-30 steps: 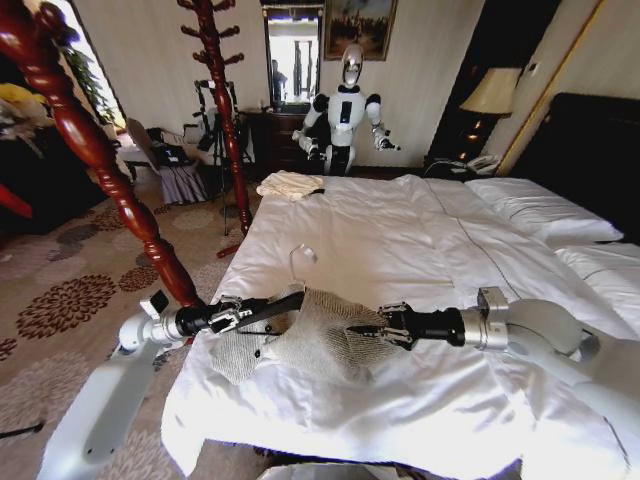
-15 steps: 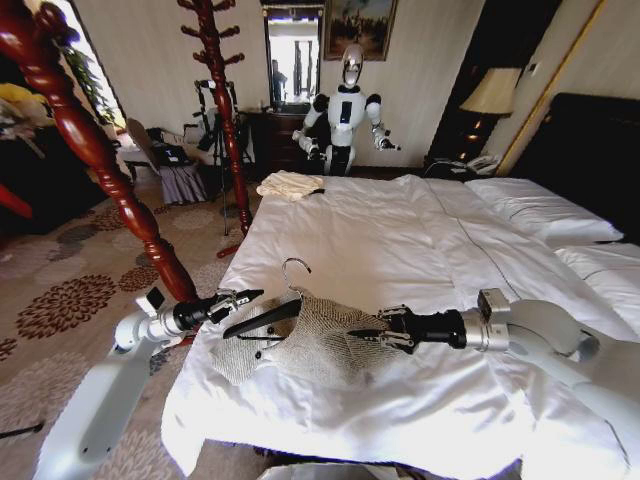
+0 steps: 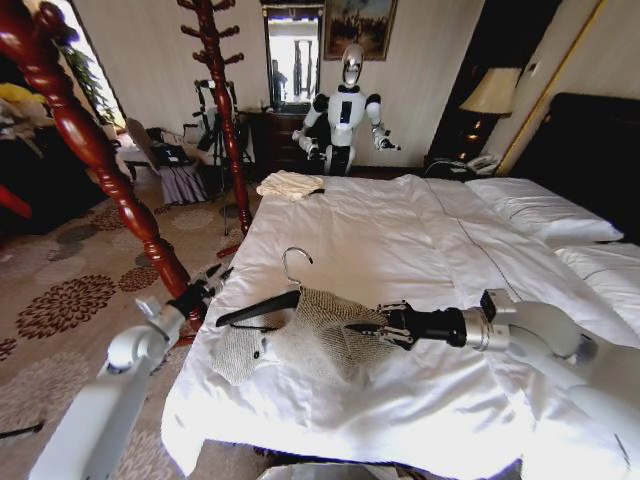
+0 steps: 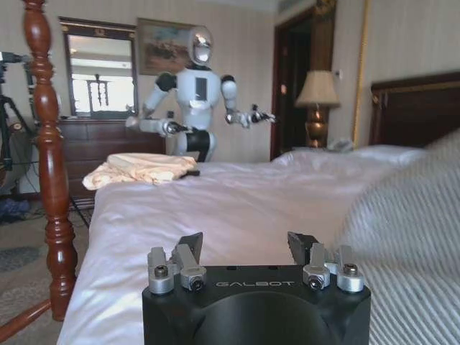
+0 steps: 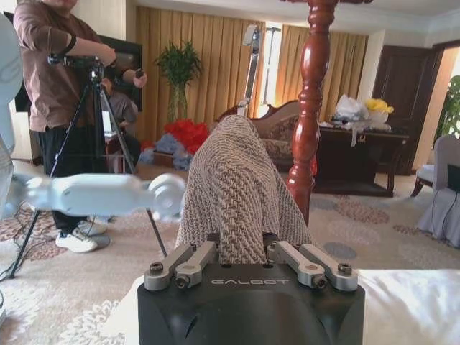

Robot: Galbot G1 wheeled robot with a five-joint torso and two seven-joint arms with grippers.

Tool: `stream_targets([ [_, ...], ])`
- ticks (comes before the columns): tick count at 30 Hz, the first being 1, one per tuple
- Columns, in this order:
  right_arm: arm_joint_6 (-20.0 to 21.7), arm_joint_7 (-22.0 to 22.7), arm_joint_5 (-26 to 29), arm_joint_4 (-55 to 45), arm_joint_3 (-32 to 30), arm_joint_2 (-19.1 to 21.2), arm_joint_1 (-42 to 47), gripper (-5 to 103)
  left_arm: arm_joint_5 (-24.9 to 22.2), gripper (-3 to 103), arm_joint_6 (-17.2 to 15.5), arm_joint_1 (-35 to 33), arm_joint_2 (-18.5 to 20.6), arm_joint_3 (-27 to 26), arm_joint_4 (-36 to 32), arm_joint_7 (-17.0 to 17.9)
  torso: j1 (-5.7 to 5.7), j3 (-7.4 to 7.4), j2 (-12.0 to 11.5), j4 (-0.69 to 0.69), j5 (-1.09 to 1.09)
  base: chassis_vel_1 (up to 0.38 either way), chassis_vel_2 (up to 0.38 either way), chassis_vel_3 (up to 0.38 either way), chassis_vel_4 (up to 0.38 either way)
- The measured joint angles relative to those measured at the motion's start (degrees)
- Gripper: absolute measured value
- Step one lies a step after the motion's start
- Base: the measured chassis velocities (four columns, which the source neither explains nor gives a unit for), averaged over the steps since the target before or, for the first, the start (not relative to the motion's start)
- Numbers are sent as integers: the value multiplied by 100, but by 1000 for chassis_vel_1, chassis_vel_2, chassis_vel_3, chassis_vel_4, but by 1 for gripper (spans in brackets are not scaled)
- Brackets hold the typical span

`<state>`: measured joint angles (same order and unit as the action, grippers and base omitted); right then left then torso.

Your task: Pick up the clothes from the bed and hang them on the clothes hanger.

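My gripper will make the cardigan's loose side [image 3: 234, 357] wrap over the exposed black hanger arm [image 3: 257, 309] when it pulls that side, because the side hangs limp below the hanger arm.
The grey-beige knit cardigan [image 3: 315, 340] lies bunched near the front left corner of the bed [image 3: 400, 240]. My right gripper [image 3: 362, 327] is shut on its raised right part, and the right wrist view shows the knit [image 5: 237, 180] pinched between the fingers [image 5: 192, 260]. The black clothes hanger [image 3: 255, 307] pokes out of the cardigan's left side with its wire hook [image 3: 293, 262] upright. Its other arm is hidden under the knit. My left gripper [image 3: 210, 277] hangs open beside the bed's left edge, apart from the hanger. In the left wrist view the left gripper [image 4: 244, 248] holds nothing, and the cardigan [image 4: 410, 237] lies close beside it.
A reddish-brown coat stand [image 3: 110, 170] rises right beside my left arm, and a second one [image 3: 225, 110] stands farther back. A cream folded cloth [image 3: 290, 184] lies on the bed's far corner. Another robot [image 3: 345, 110] stands behind the bed. Pillows [image 3: 545, 215] lie at the right.
My left gripper has let go of the hanger and drawn back to the left, off the bed's edge. The hanger stays in the cardigan, its hook now upright. The right gripper keeps its hold.
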<state>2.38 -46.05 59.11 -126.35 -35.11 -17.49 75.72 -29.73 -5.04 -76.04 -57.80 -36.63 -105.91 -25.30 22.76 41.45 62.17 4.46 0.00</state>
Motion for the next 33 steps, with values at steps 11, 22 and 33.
stream_targets([
  [11, -36, 137, 188, -136, -30, -383, -138, 20, 1971, 99, 1868, -1894, -844, -404, -1519, -798, -1, -1, 1, -1, 1, 0, 0, 0, 0],
  [22, -80, 144, 139, -124, -29, -544, -51, 20, 2823, 100, 2256, -2534, -657, -1305, -2600, -1455, -1, 0, 1, 0, 1, 0, 0, 0, 0],
  [33, -101, 149, 163, -103, -38, -581, -63, 20, 5308, 100, 2364, -2633, -936, -912, -2648, -728, 0, 0, 0, 0, 0, 0, 0, 0, 0],
])
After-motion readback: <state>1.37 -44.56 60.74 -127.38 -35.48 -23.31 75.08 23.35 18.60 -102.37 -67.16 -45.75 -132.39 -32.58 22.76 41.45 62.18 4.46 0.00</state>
